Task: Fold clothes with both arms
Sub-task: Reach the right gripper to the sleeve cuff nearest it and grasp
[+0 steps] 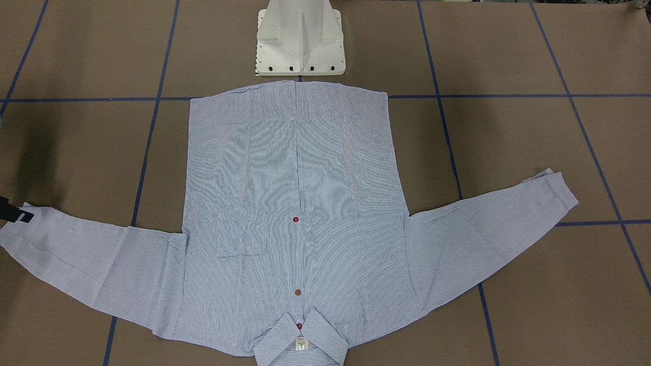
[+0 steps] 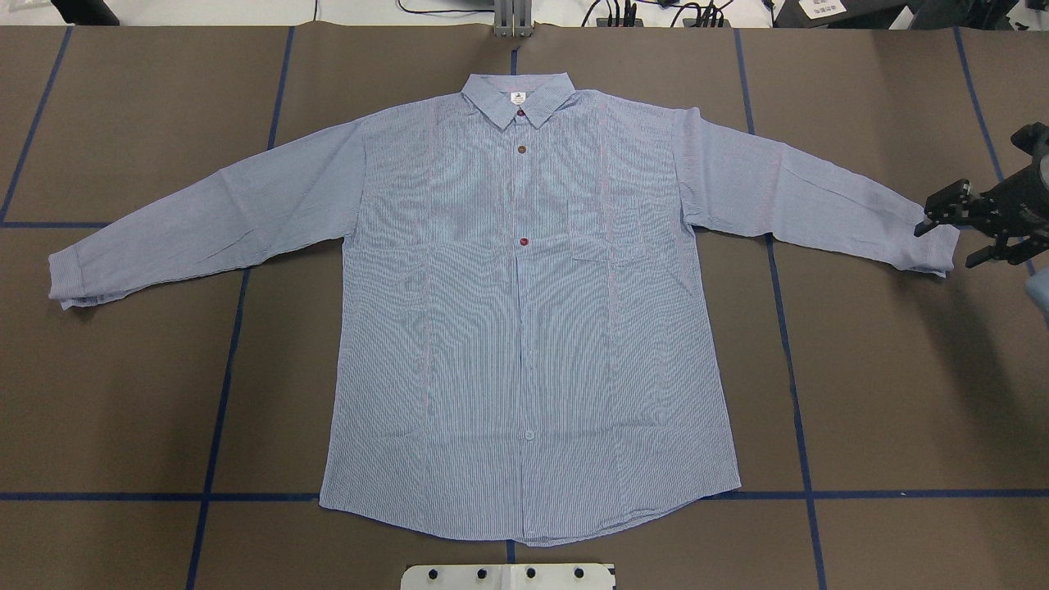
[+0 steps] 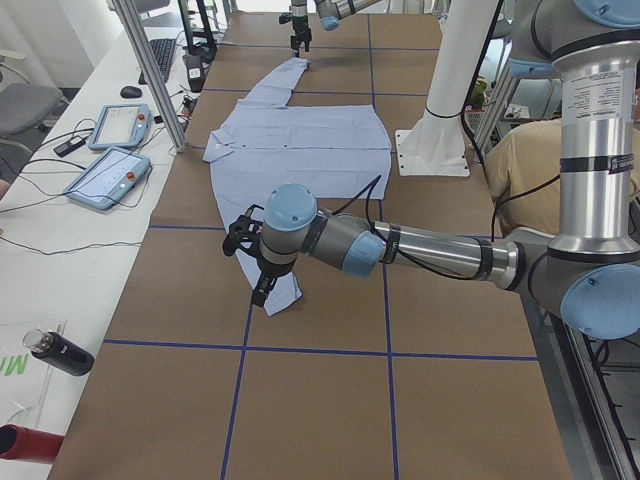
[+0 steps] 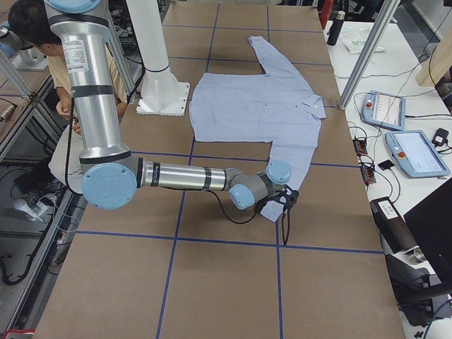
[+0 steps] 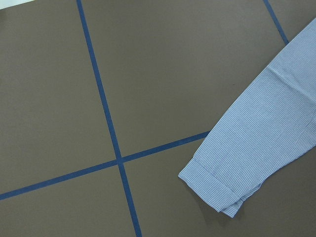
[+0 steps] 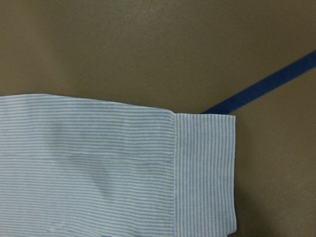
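Observation:
The sleeve has more length than the part of the shirt from shoulder seam (image 1: pixel 181 286) to buttons. Its cuff (image 1: pixel 15 231) will come down beyond the buttons when I fold the sleeve over.
The light blue striped shirt (image 2: pixel 524 328) lies flat and front up, collar at the far side, both sleeves spread out. My right gripper (image 2: pixel 946 244) is open, its fingers at the end of the shirt's right-hand sleeve cuff (image 2: pixel 934 250); it also shows in the front-facing view (image 1: pixel 12 213) and in the exterior right view (image 4: pixel 286 201). The right wrist view shows that cuff (image 6: pixel 205 173) close below. My left gripper (image 3: pixel 250 262) shows only in the exterior left view, above the table beside the other cuff (image 5: pixel 217 190); I cannot tell whether it is open or shut.
The white pedestal base (image 1: pixel 300 40) stands at the shirt's hem. Brown table surface with blue tape lines (image 2: pixel 221 369) surrounds the shirt. Tablets and a bottle (image 3: pixel 60 352) lie on the side bench. A person (image 4: pixel 28 21) is behind the robot.

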